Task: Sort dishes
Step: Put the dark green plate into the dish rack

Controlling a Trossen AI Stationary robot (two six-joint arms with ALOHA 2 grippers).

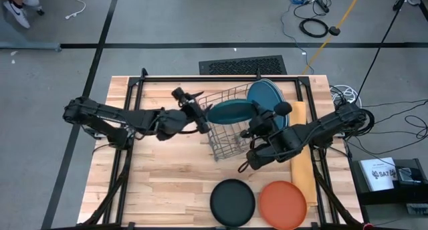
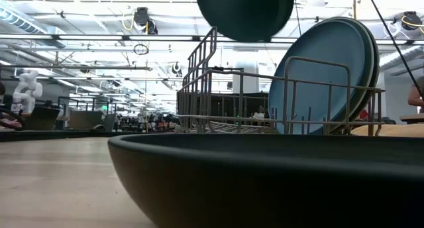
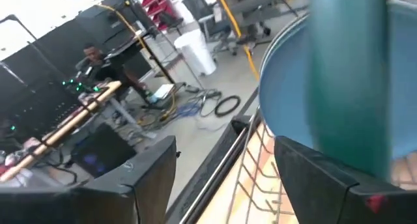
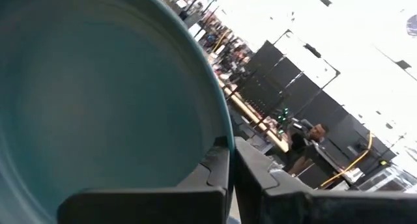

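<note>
The dark teal plate's rim (image 3: 348, 120) is outside the fingers of my left gripper, so next I get those fingers on both sides of the plate's rim before my left gripper takes the plate from my right gripper.
My right gripper (image 1: 255, 124) is shut on a dark teal plate (image 1: 231, 112), held above the wire rack (image 1: 224, 140); the plate also shows at the top of the low view (image 2: 245, 12). My left gripper (image 1: 194, 113) is open at the plate's left rim, beside the rack's left side. In the left wrist view the plate's edge (image 3: 352, 74) stands over one finger (image 3: 326, 178). Two larger blue plates (image 1: 269, 95) stand on edge, leaning in the rack's right end (image 2: 331, 69). A black plate (image 1: 232, 202) and an orange plate (image 1: 282, 203) lie flat near the table's near edge. My right gripper pinches the teal plate's rim (image 4: 223, 138) between its two fingers (image 4: 215, 168), on the plate's right side. It comes from the table's right. The plate is tilted and lifted clear above the rack. My left gripper: I cannot tell whether its finger touches the plate's left rim.
A tan strip (image 1: 301, 153) lies along the table's right side under the right arm. The black plate fills the front of the low view (image 2: 265, 181). Bare wood (image 1: 160, 176) shows at the near left. People sit in the room beyond (image 4: 313, 142).
</note>
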